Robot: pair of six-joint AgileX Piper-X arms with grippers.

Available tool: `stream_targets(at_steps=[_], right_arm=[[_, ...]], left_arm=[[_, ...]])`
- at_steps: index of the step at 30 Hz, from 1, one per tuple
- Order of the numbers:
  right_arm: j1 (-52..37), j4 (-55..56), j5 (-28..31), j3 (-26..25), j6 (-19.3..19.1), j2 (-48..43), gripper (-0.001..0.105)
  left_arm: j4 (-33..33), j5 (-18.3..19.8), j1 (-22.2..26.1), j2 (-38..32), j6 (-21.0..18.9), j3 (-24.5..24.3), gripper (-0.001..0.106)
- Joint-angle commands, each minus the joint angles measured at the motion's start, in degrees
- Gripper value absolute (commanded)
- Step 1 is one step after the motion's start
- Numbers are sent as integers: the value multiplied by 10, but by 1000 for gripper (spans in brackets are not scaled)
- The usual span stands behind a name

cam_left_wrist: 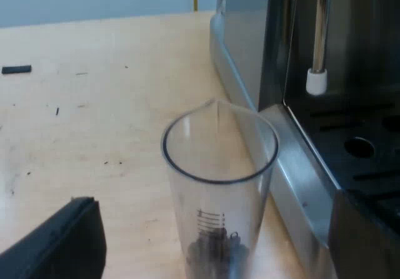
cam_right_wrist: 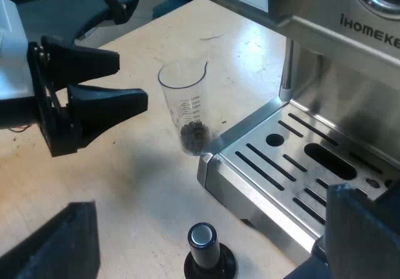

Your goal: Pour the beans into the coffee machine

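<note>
I expect all the dark beans (cam_left_wrist: 217,253) in the bottom of the clear measuring glass to slide out when I pour, because the glass gets wider toward its rim (cam_left_wrist: 220,142).
The clear measuring glass (cam_left_wrist: 219,166) stands upright on the wooden table, with dark beans (cam_left_wrist: 217,246) in its bottom, close against the corner of the espresso machine (cam_left_wrist: 262,41). My left gripper (cam_left_wrist: 219,211) is open, its two black fingers spread to either side just short of the glass. In the right wrist view the glass (cam_right_wrist: 187,107) stands at the drip tray's corner, and the left gripper (cam_right_wrist: 132,79) points at it from a small gap away. My right gripper (cam_right_wrist: 212,204) hangs open above the table with nothing between its fingers.
A tamper with a black knob (cam_right_wrist: 203,248) stands on the table by the machine's base. The slotted drip tray (cam_right_wrist: 294,160) and the steam wand (cam_left_wrist: 317,54) are close to the glass. A small dark object (cam_left_wrist: 16,69) lies farther off on the table.
</note>
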Motion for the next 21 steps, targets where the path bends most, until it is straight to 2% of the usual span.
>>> stream_targets(at_steps=[1, 8, 13, 17, 21], right_arm=[[1, -9, 0, -7, -3, -2, 79], [1, -9, 0, -7, -3, -2, 79], [1, -9, 0, -7, -3, -2, 79], [1, -9, 0, -7, -3, -2, 79], [1, -9, 0, -7, -3, -2, 79]], left_arm=[[-18, -8, -1, 10, -4, -2, 85], [-74, -8, -1, 52, -4, -2, 85], [-78, -8, -1, 68, -4, -2, 85], [-114, -9, -1, 81, -4, -2, 85], [-119, -9, -1, 92, -4, -2, 85]])
